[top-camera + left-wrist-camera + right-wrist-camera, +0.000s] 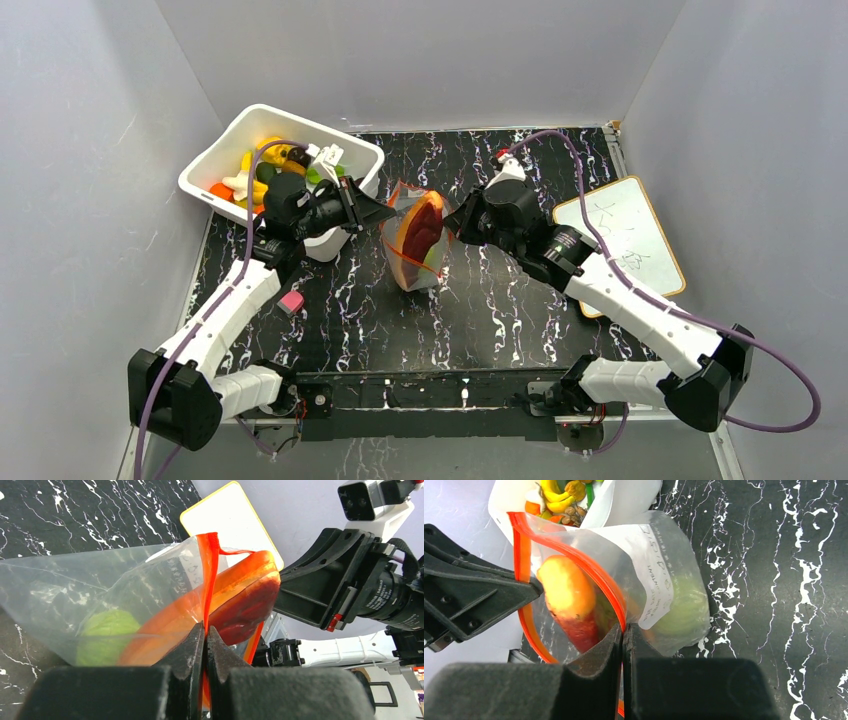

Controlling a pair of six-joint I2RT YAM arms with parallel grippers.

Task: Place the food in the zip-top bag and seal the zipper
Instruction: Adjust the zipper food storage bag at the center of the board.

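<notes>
The orange-red fruit sticks out (246, 589) beyond the zipper. Next, my right gripper lets go of the zipper and pushes the fruit's end (270, 569) farther in while my left gripper holds the bag.
The clear zip-top bag (418, 240) hangs over the middle of the table between my two grippers. Its red-orange zipper (520, 545) forms an open loop at the mouth. My left gripper (205, 627) is shut on the zipper strip (209, 565) on one side of the mouth, and my right gripper (623, 627) is shut on it on the other side. Inside the bag lie a pale-green cabbage (107, 635) and a long filled sandwich roll (569, 597). More food (258, 170) sits in the white bin. From above, the left gripper (385, 212) and right gripper (452, 222) flank the bag.
The white bin (215, 160) stands at the back left, just behind my left wrist. A yellow-edged white board (625, 240) lies at the right, under my right arm. A small pink block (291, 301) rests beside my left forearm. Grey walls close in on three sides.
</notes>
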